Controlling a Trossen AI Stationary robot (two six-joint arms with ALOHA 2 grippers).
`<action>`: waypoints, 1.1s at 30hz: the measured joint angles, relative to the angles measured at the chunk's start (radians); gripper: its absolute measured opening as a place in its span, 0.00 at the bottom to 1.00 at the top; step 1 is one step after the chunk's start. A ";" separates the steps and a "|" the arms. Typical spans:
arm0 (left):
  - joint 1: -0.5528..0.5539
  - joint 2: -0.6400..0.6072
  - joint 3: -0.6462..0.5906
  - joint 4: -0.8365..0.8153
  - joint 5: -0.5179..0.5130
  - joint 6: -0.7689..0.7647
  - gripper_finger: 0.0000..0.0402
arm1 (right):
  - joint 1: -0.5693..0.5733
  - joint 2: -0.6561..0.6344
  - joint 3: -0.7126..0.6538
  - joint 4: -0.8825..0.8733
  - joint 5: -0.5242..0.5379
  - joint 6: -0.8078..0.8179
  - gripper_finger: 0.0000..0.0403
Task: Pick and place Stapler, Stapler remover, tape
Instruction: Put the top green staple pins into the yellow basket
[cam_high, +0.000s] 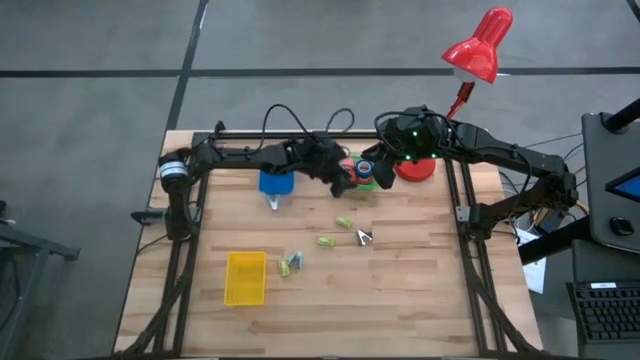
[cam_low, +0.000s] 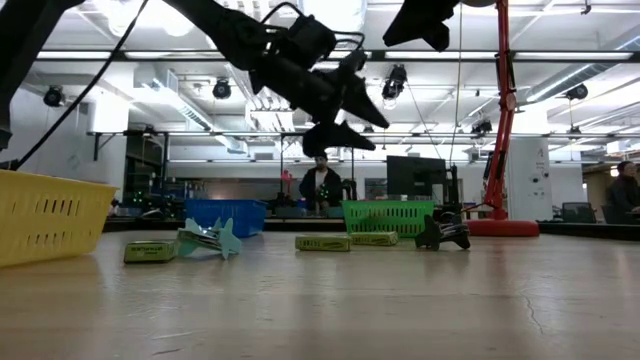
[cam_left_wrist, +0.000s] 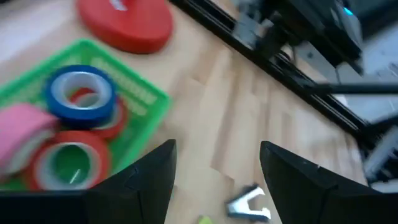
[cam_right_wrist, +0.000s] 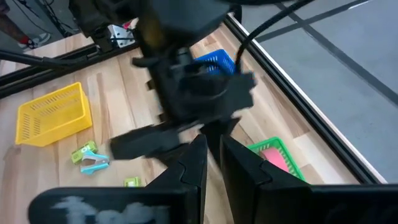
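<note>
The left gripper goes on down until its open fingers straddle the yellow-green box (cam_high: 345, 222) nearest the green bin, because the dark staple remover (cam_high: 364, 238) lies clear of it.
The green bin (cam_left_wrist: 144, 88) holds the tape: a blue roll (cam_left_wrist: 79, 93) lies on top of red rolls (cam_left_wrist: 68, 163), next to something pink (cam_left_wrist: 22, 134). My left gripper (cam_left_wrist: 217, 155) hovers open above the table beside this bin (cam_high: 368, 180) and holds nothing. My right gripper (cam_right_wrist: 214, 152) is shut, raised just to the right of the left one near the bin. A dark staple remover (cam_high: 363, 236) and a teal one (cam_high: 292, 263) lie on the wood. Small yellow-green box-like pieces (cam_high: 343, 222) lie between them.
A blue bin (cam_high: 277, 183) stands near the far edge and a yellow bin (cam_high: 245, 277) stands toward the near left. The red lamp's base (cam_high: 415, 168) sits right of the green bin. Black frame rails run along the table's left, right and far sides.
</note>
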 joint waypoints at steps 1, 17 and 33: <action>-0.014 0.000 0.000 0.000 0.003 0.012 0.58 | 0.000 0.000 0.000 0.000 0.000 -0.003 0.11; -0.145 0.020 -0.014 -0.179 -0.104 0.374 0.58 | 0.000 0.014 -0.002 -0.002 0.000 0.002 0.11; -0.180 0.155 -0.002 -0.187 -0.107 0.648 0.58 | 0.000 0.014 -0.011 -0.006 -0.002 0.080 0.11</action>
